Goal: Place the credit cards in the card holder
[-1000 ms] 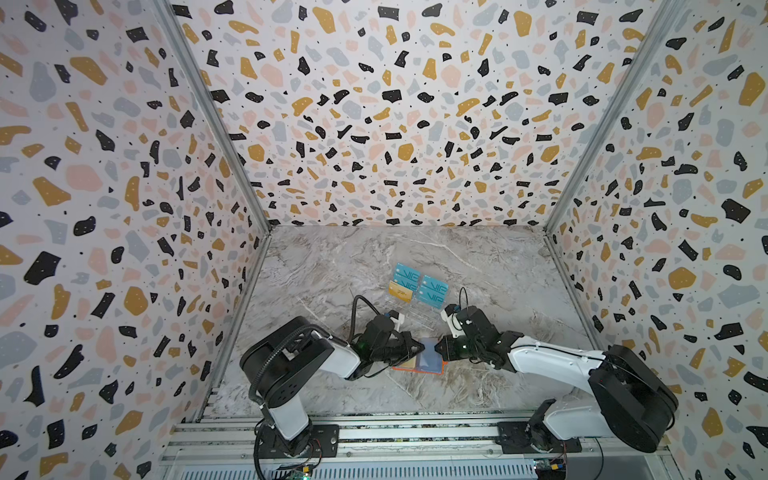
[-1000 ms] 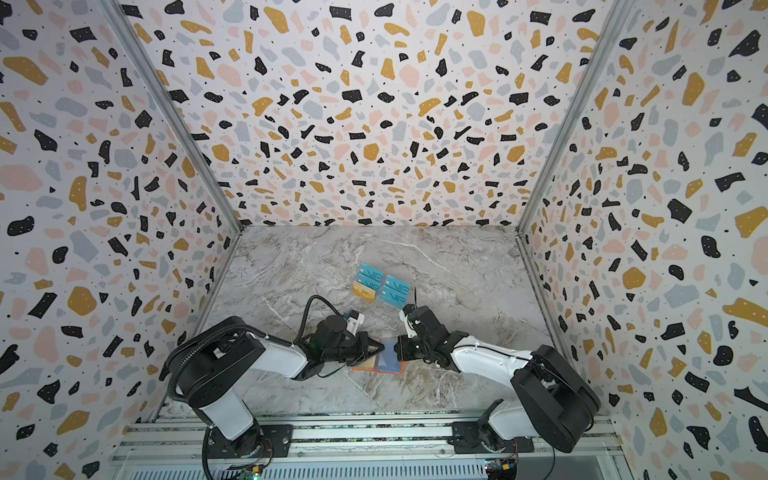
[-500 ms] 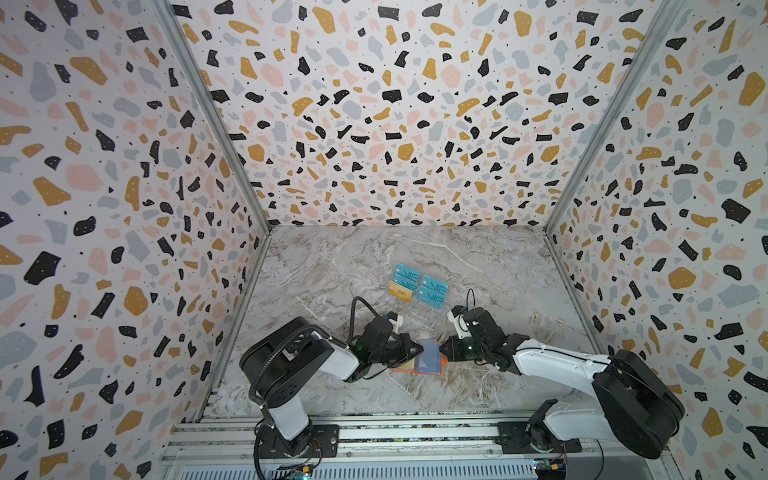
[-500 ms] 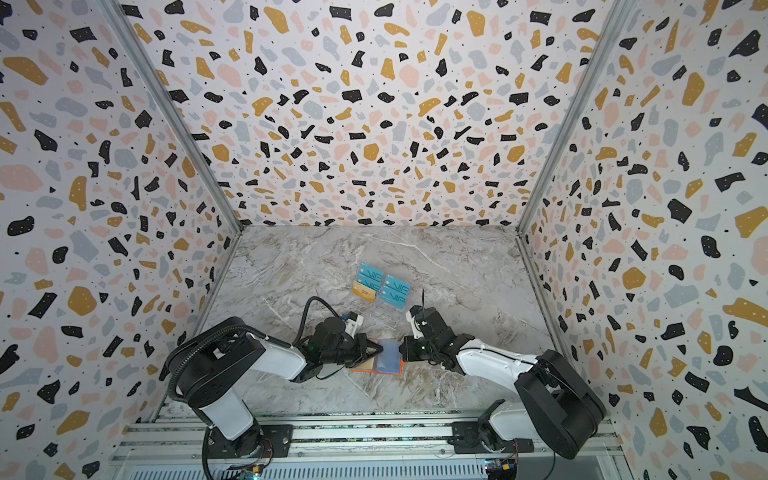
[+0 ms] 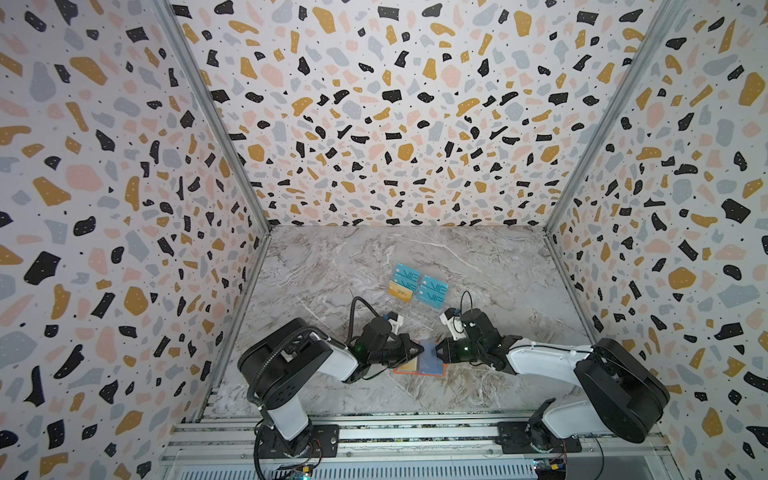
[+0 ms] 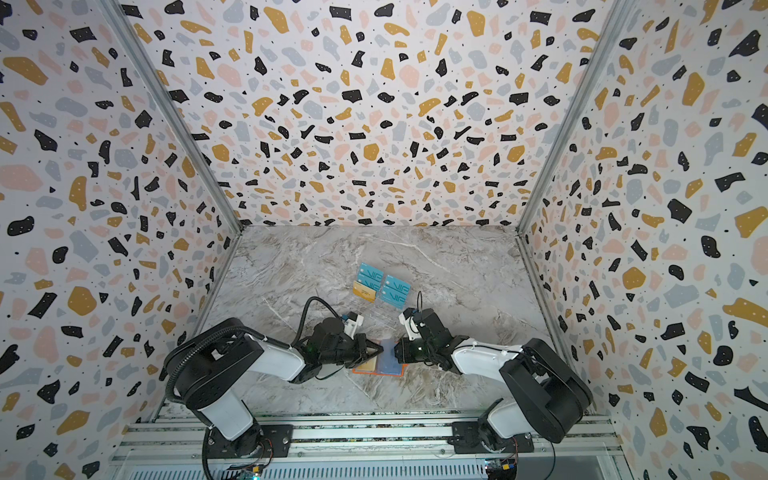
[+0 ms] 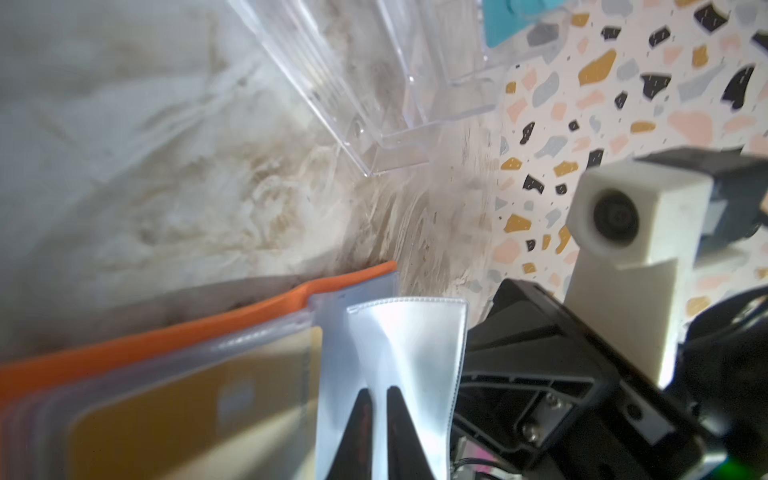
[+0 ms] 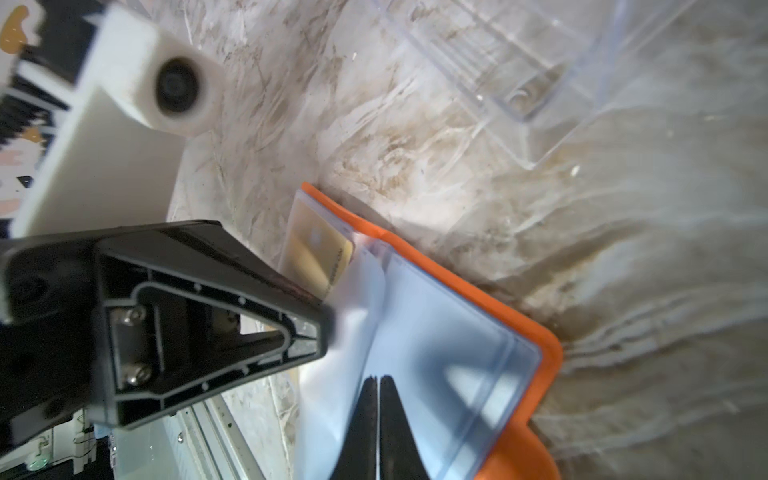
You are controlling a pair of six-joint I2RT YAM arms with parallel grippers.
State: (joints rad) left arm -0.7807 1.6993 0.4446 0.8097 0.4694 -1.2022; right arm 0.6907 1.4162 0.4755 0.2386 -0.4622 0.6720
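The clear sleeve (image 7: pixel 412 344) is held up in my left gripper, so my left gripper should open while my right gripper pushes the sleeve flat over the gold card (image 7: pixel 192 408).
The orange card holder (image 5: pixel 419 370) lies open near the table's front, with a gold card (image 5: pixel 408 365) in its left sleeve. That gold card (image 7: pixel 187 411) also shows in the left wrist view. My left gripper (image 5: pixel 417 351) reaches in from the left. Its jaws (image 7: pixel 378 395) stand a narrow gap apart around a raised clear sleeve (image 7: pixel 407 332). My right gripper (image 5: pixel 437 354) comes from the right, shut (image 8: pixel 378 380) and pushing against a lifted clear sleeve (image 8: pixel 436 332) of the card holder (image 8: pixel 540 340). Teal VIP credit cards (image 5: pixel 420 283) and one gold card (image 5: pixel 400 291) stand farther back.
A transparent acrylic tiered rack (image 5: pixel 415 312) holds the loose cards just behind both grippers; its near corner (image 7: pixel 386 137) is close to the holder. Terrazzo walls enclose three sides, and a metal rail (image 5: pixel 395 432) runs along the front.
The left jaws have parted slightly around the sleeve they were pinching. The right gripper stays shut and has shifted a little over the holder.
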